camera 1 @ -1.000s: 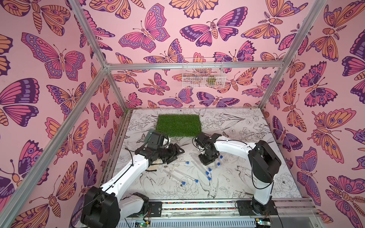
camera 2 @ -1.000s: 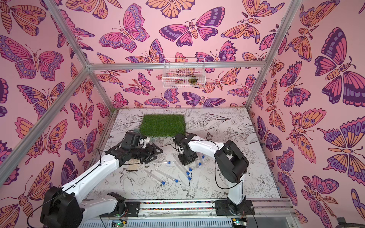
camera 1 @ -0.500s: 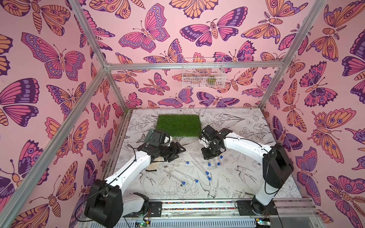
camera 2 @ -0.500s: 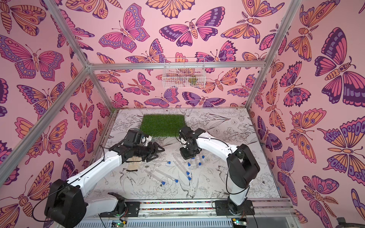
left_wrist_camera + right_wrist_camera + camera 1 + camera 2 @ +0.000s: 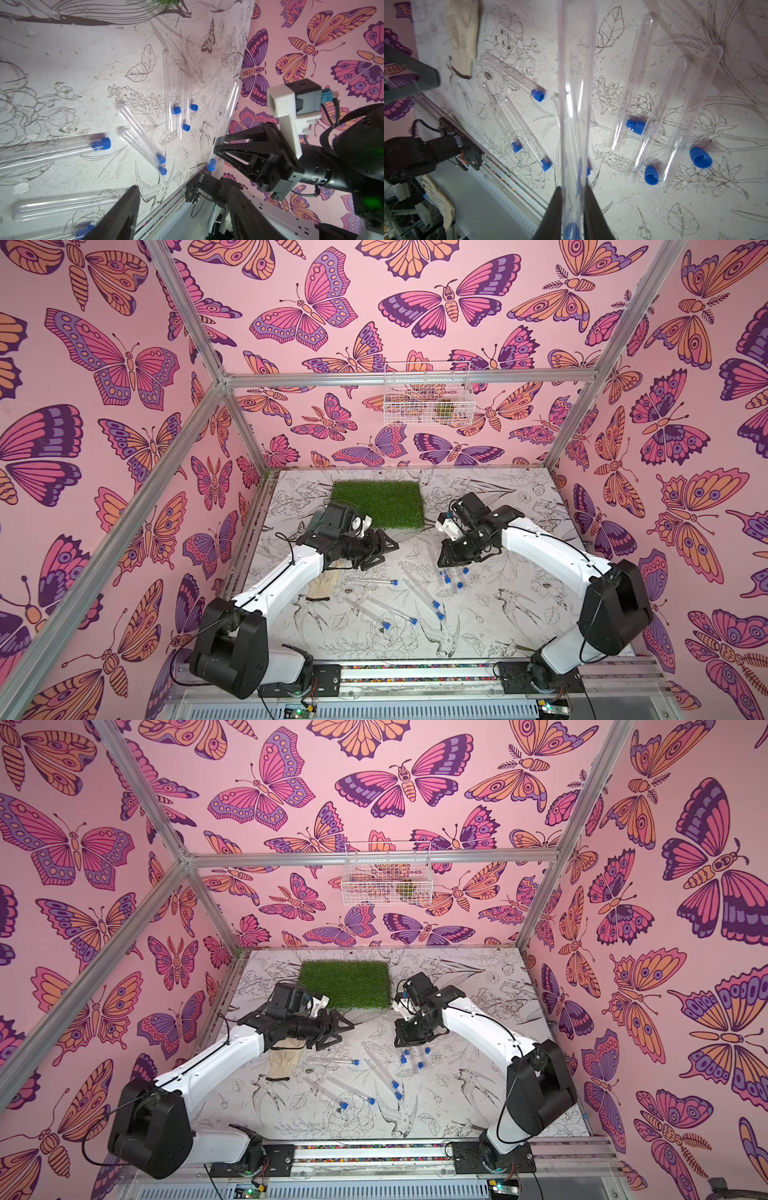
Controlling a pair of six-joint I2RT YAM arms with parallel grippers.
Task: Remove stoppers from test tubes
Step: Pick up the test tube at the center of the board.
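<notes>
The clear test tube's round end (image 5: pixel 236 84) sticks out clear of my right gripper, so my left gripper should keep moving toward the glass (image 5: pixel 228 111) until its fingers are on both sides of it.
My right gripper (image 5: pixel 443 559) (image 5: pixel 573 188) is shut on a clear test tube (image 5: pixel 576 87), held above the table. Its blue stopper (image 5: pixel 572 231) sits just behind the fingertips; the left wrist view shows that stopper (image 5: pixel 211 166) below the right gripper (image 5: pixel 217 148). My left gripper (image 5: pixel 386 551) (image 5: pixel 182 212) hovers open and empty to the left, its jaws facing the right gripper. Several stoppered test tubes (image 5: pixel 419 593) lie on the table between the arms. Three bare tubes (image 5: pixel 633 83) and three loose stoppers (image 5: pixel 700 160) lie under the right gripper.
A green turf mat (image 5: pixel 380 504) lies behind the grippers. A beige cloth (image 5: pixel 326 583) lies under my left forearm. A white wire basket (image 5: pixel 428 398) hangs on the back wall. The metal rail (image 5: pixel 415 670) runs along the table's front edge.
My right gripper has risen from the table and drawn back to the right with the test tube in it. The left gripper has shifted slightly and stays open.
</notes>
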